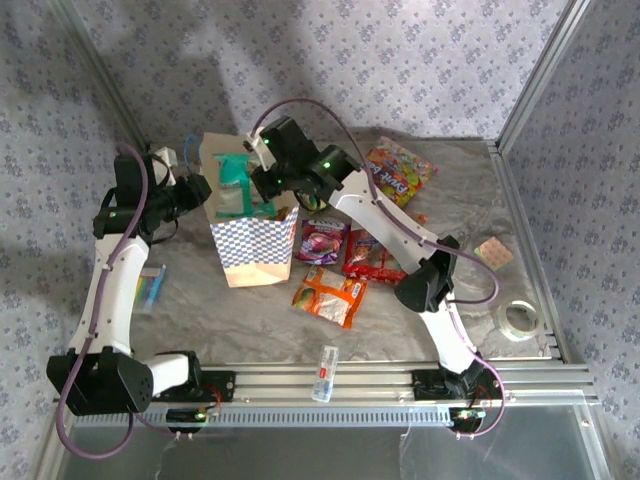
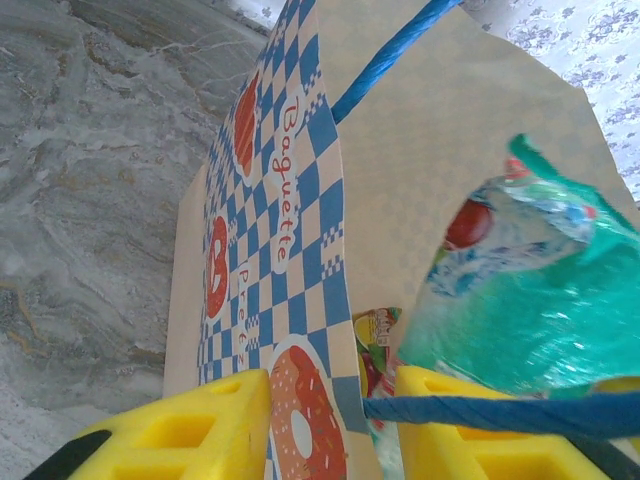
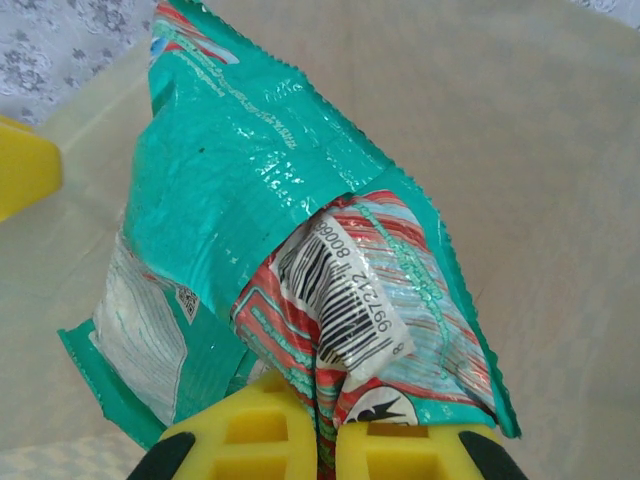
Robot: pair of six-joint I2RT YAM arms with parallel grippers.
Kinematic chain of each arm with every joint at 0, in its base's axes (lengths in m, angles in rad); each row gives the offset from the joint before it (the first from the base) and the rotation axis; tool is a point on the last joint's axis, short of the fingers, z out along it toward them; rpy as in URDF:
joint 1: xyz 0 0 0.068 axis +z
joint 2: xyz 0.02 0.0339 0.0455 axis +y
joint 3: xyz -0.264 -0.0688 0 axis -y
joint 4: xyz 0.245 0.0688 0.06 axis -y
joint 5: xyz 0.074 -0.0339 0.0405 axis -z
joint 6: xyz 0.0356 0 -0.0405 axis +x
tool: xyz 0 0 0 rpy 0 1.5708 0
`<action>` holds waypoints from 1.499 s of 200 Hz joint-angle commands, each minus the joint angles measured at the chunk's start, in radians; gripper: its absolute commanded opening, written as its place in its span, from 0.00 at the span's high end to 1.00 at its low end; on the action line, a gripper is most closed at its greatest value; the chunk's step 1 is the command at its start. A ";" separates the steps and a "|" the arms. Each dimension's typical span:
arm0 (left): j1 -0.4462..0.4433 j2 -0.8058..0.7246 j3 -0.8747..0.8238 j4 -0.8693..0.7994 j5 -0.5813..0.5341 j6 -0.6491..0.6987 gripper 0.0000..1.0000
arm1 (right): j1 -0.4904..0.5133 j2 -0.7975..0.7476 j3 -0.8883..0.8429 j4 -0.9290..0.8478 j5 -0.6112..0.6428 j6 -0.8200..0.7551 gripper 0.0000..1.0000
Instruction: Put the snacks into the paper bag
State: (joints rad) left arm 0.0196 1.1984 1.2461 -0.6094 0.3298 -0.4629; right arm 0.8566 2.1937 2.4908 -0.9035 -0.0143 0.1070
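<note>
I should keep going toward the paper bag's middle [image 1: 247, 200] with my right gripper and release there, as the teal packet [image 1: 232, 178] is hanging inside the paper bag's opening.
The paper bag [image 1: 255, 250] stands at centre left with its mouth open and its checkered band [image 2: 290, 230] facing the left wrist camera. My left gripper [image 1: 198, 190] [image 2: 330, 430] straddles the bag's left wall, one finger outside and one inside, with the blue cord [image 2: 480, 412] across it. Over the bag's mouth, my right gripper [image 1: 262, 185] [image 3: 325, 440] is shut on a teal snack packet [image 1: 235, 185] [image 3: 230, 190] [image 2: 540, 300] that hangs partly inside. Another packet [image 2: 375, 345] lies deeper in the bag. Purple [image 1: 321, 241], red [image 1: 368, 256] and orange [image 1: 330, 295] packets lie right of the bag.
A large orange packet [image 1: 398, 170] lies at the back right. A clear tube [image 1: 324, 373] rests on the front rail. A tape roll [image 1: 520, 318] and a tan pad [image 1: 493, 252] sit at the right. A small colourful packet [image 1: 150, 288] lies beside the left arm.
</note>
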 commanded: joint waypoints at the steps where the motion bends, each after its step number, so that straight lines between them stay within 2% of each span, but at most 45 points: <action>1: 0.004 -0.005 0.023 -0.011 0.023 0.015 0.63 | 0.006 0.026 0.073 0.001 0.047 0.000 1.00; 35: 0.005 -0.007 0.026 -0.016 0.022 0.019 0.63 | 0.005 0.052 0.087 0.004 0.089 0.007 1.00; 43: 0.003 -0.006 0.026 -0.016 0.021 0.020 0.64 | 0.005 0.054 0.086 0.002 0.093 0.010 0.95; 70: 0.004 -0.004 0.026 -0.018 0.018 0.020 0.64 | 0.010 0.058 0.088 -0.008 0.089 0.011 0.94; 97: 0.004 0.001 0.027 -0.019 0.025 0.018 0.64 | 0.021 0.055 0.088 -0.022 0.111 0.007 0.78; 108: 0.005 0.003 0.026 -0.019 0.026 0.020 0.65 | 0.026 0.052 0.094 -0.032 0.115 0.002 0.66; 115: 0.005 0.003 0.024 -0.019 0.026 0.019 0.65 | 0.031 0.048 0.096 -0.035 0.118 -0.003 0.65; 157: 0.005 0.007 0.028 -0.019 0.037 0.015 0.65 | 0.067 0.028 0.095 -0.050 0.189 -0.038 0.62; 231: 0.005 -0.018 0.023 -0.030 0.033 0.014 0.65 | 0.133 -0.009 0.084 -0.061 0.316 -0.087 0.62; 300: 0.005 -0.014 0.026 -0.037 0.032 0.012 0.65 | 0.153 -0.093 0.012 -0.037 0.320 -0.062 0.63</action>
State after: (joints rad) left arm 0.0196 1.1992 1.2461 -0.6289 0.3450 -0.4606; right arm 1.0069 2.1715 2.5309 -0.9463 0.2760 0.0364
